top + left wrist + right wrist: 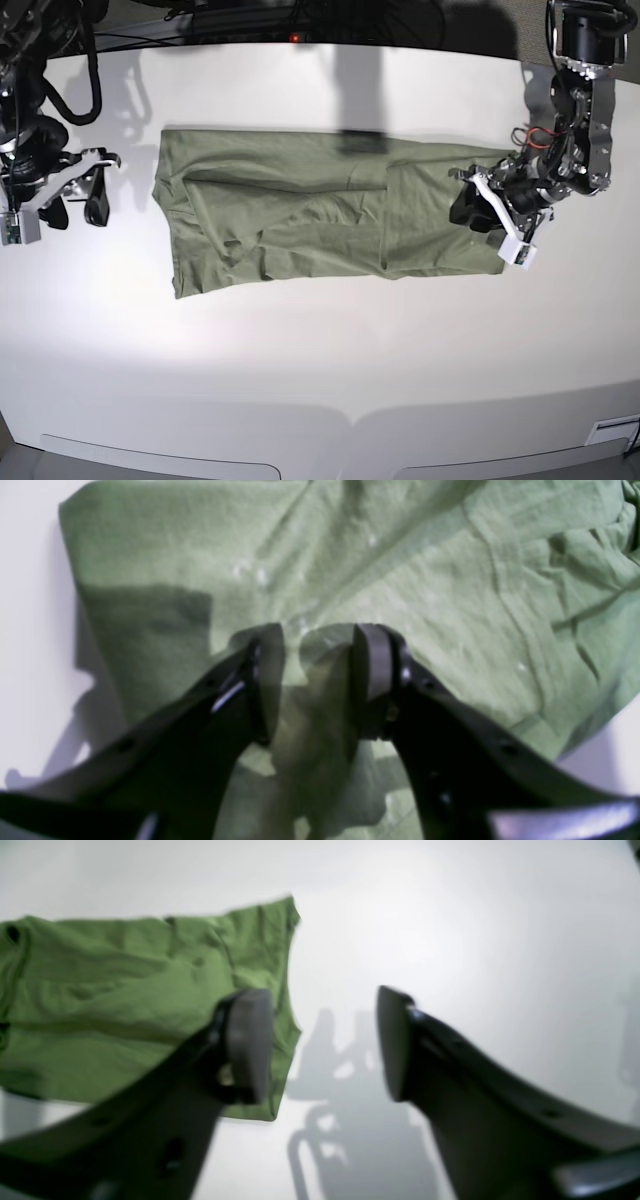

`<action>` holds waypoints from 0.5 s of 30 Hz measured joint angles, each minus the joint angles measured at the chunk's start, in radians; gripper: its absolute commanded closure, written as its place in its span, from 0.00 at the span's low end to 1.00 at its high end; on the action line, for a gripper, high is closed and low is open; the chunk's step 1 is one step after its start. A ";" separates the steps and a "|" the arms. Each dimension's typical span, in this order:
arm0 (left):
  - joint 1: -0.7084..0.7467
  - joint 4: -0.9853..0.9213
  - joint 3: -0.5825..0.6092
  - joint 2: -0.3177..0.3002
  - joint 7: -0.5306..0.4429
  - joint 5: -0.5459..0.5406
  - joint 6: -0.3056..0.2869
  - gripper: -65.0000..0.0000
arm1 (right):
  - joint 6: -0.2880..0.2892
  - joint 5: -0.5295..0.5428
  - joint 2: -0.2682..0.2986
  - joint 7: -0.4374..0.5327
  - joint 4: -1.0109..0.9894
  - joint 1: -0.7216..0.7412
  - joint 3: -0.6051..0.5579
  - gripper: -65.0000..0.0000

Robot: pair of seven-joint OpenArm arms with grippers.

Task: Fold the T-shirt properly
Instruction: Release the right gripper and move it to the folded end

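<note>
I am about to carry the T-shirt's loose end (186, 215) across, and it will bunch up and fold toward the T-shirt's other end because a slack, wrinkled flap (258, 214) lies along the T-shirt.
The sage-green T-shirt (300, 210) lies on the white table (320, 380), folded into a long wrinkled band running left to right. My left gripper (468, 208) hangs over the band's right end. In the left wrist view its jaws (320, 635) stand apart just above the cloth (350, 570), casting shadows on it and gripping nothing that I can see. My right gripper (78, 200) is off the band's left end, over bare table. In the right wrist view it (320, 995) is open and empty, with the shirt's edge (125, 990) beside its left finger.
Dark cables and equipment (250, 15) line the table's back edge. The left arm's body (580, 120) stands at the back right and the right arm's body (30, 90) at the back left. The table's front edge (350, 425) curves below the shirt.
</note>
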 measured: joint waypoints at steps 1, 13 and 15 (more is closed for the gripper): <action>0.000 0.000 0.000 0.000 0.003 -0.007 0.002 0.64 | 0.000 0.000 -0.002 0.016 -0.031 0.009 0.000 0.41; 0.002 0.001 -0.005 0.029 0.000 -0.022 0.020 0.64 | -0.004 0.060 0.002 0.024 -0.559 0.261 0.002 0.41; 0.002 0.001 -0.005 0.029 0.000 -0.023 0.021 0.64 | -0.003 0.061 0.016 0.021 -0.661 0.292 -0.006 0.41</action>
